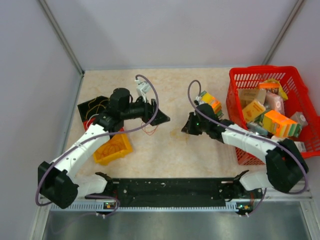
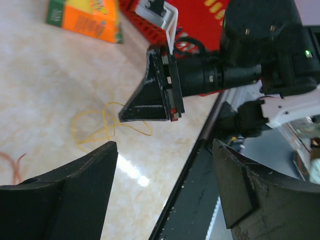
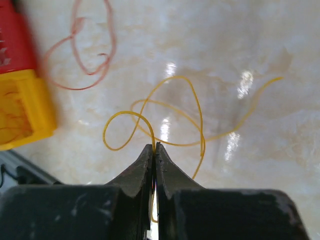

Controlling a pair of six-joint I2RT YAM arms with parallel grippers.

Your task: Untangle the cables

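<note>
The black tray [image 1: 93,107] is far away from my right gripper, which is holding the yellow cable. I should take the cable over with my left gripper and bring it to the tray.
A thin yellow cable [image 3: 175,107] lies in loose loops on the marble table top. My right gripper [image 3: 154,146] is shut on one of its strands at the fingertips. The same yellow cable [image 2: 102,125] shows in the left wrist view, just below the right gripper [image 2: 150,107]. A thin red cable [image 3: 92,55] lies in a separate loop beyond it, and it shows by the left gripper in the top view [image 1: 149,128]. My left gripper [image 2: 165,190] is open and empty above the table, facing the right gripper. In the top view the left gripper [image 1: 162,119] and right gripper [image 1: 186,129] are close together mid-table.
A black tray [image 1: 86,107] holding more thin wires sits at the left. A yellow-orange bin [image 1: 114,148] lies in front of it. A red basket [image 1: 235,80] full of boxes stands at the right, with an orange carton [image 1: 210,102] beside it.
</note>
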